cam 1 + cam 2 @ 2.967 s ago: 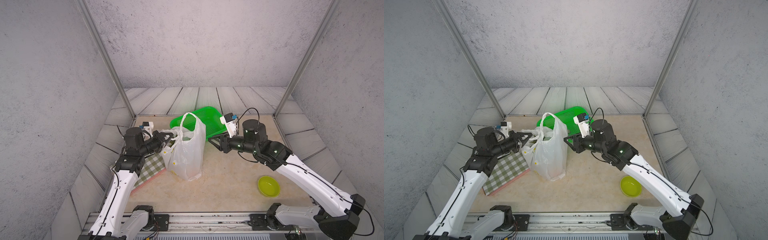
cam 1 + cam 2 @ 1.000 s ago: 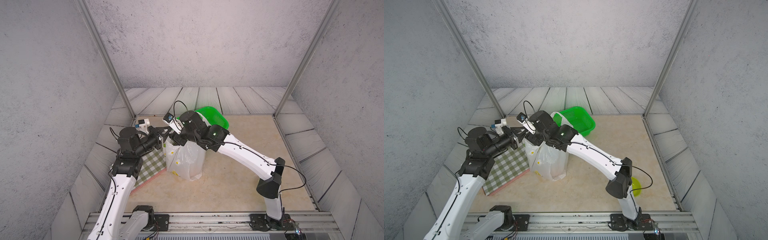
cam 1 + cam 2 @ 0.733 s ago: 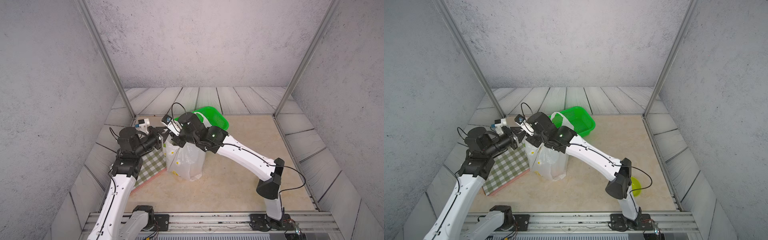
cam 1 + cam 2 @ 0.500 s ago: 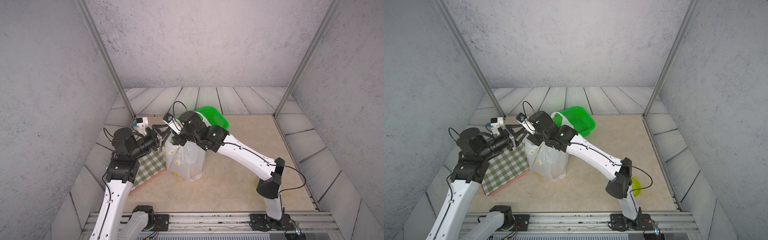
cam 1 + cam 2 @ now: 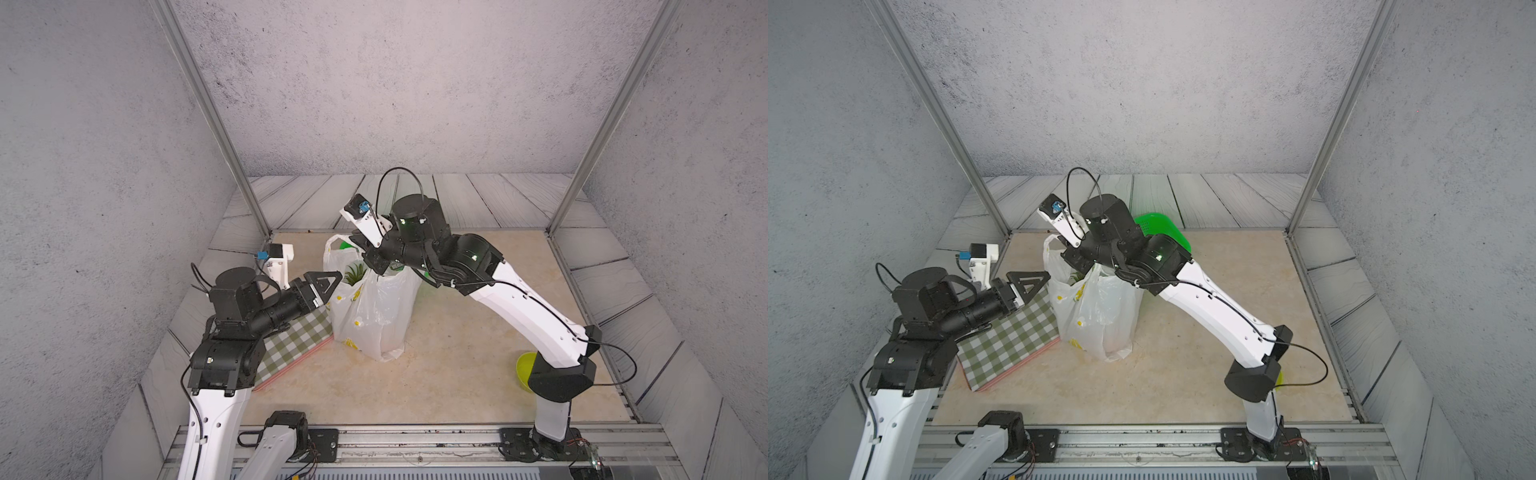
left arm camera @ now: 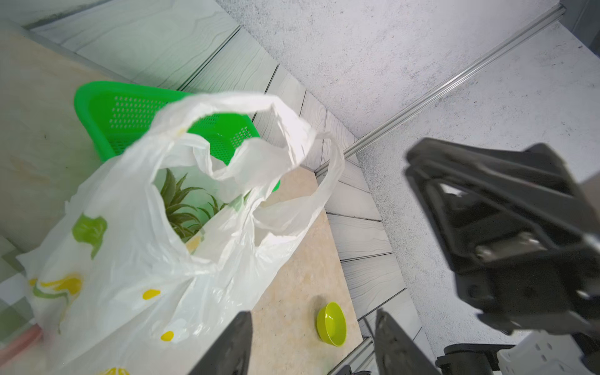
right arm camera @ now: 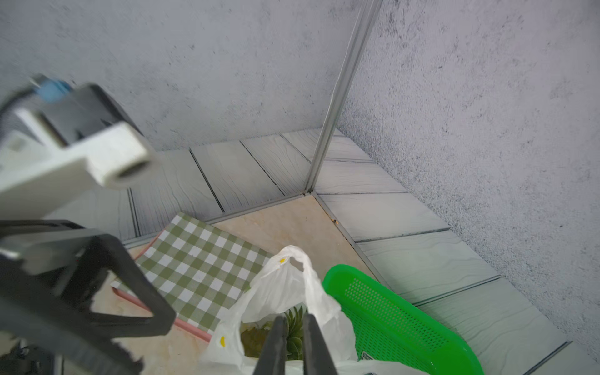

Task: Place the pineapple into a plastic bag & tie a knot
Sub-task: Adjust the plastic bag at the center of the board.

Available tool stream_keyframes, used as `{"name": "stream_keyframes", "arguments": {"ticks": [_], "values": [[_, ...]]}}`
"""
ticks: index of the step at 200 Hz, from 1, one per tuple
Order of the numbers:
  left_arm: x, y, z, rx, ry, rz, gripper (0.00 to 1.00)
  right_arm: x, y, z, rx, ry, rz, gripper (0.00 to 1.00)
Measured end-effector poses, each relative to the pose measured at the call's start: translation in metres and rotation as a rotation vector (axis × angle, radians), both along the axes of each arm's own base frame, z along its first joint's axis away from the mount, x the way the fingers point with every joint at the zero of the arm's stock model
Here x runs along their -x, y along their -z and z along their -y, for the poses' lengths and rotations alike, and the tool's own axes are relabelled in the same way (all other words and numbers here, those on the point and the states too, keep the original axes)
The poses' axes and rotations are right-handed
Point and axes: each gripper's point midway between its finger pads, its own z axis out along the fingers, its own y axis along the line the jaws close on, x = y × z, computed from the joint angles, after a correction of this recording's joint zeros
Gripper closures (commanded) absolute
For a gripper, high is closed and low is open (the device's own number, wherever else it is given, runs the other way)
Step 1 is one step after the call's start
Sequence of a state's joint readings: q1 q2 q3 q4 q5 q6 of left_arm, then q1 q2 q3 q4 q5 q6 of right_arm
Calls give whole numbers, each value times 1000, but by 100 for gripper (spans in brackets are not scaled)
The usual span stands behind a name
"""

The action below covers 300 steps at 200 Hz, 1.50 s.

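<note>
Next, I back my right gripper off, as it hangs across the plastic bag's opening (image 5: 354,274), and grip its own side's handle loop (image 6: 334,167) with it, while my left gripper takes the other loop.
The plastic bag (image 5: 374,316) (image 5: 1096,316) stands upright mid-table with its mouth open. The pineapple (image 5: 355,274) (image 6: 181,201) (image 7: 293,324) sits inside, its green leaves and some of its yellow-brown body showing. Both handle loops stand loose and apart in the left wrist view; I see no knot. My right gripper (image 5: 368,266) (image 7: 293,319) hangs over the bag's mouth with its jaws almost together. Leaves show through the slit, and no plastic shows between the tips. My left gripper (image 5: 330,280) (image 6: 311,328) is open and empty, just left of the bag.
A green mesh basket (image 5: 1158,228) (image 6: 130,110) (image 7: 389,318) lies behind the bag. A green checked cloth (image 5: 299,336) (image 7: 201,259) lies under the left arm. A yellow-green bowl (image 5: 524,370) (image 6: 331,324) sits front right, beside the right arm's elbow.
The right arm swung back and rightward from beside the left gripper, over the bag's mouth, and closed its jaws. The left gripper opened, let go of the handle and drew back leftward.
</note>
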<state>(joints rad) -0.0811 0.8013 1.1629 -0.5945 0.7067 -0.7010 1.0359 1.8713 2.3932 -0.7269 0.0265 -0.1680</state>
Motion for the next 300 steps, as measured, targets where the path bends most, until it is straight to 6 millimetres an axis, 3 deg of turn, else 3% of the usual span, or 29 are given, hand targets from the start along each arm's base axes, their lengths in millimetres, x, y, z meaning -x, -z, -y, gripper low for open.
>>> {"name": "stream_keyframes", "arguments": {"ticks": [21, 45, 68, 118, 151, 176, 231, 261, 300], "values": [[-7, 5, -1, -70, 10, 41, 33, 11, -17, 10, -34, -38, 0, 95], [-15, 8, -10, -155, -28, 83, 30, 10, -18, 16, -33, -45, -8, 61], [-22, 5, -26, -244, -111, 118, 30, 0, -7, 24, -17, -3, -61, 31], [-55, 1, -55, -447, -239, 150, 25, -52, 9, 73, -1, 254, -154, 7], [-94, 24, -53, -533, -205, 99, 21, -93, 34, 115, 16, 434, -238, 5], [-108, 37, -41, -560, -135, 89, 20, -114, 52, 130, 37, 498, -284, 6], [-128, 2, 7, -631, -3, 250, 26, -126, 95, 115, 128, 485, -340, 11], [-145, 15, 20, -705, 25, 238, 35, -134, 114, 114, 169, 496, -359, 18], [-153, 33, 16, -759, 29, 193, 61, -146, 126, 115, 192, 507, -365, 28]]}}
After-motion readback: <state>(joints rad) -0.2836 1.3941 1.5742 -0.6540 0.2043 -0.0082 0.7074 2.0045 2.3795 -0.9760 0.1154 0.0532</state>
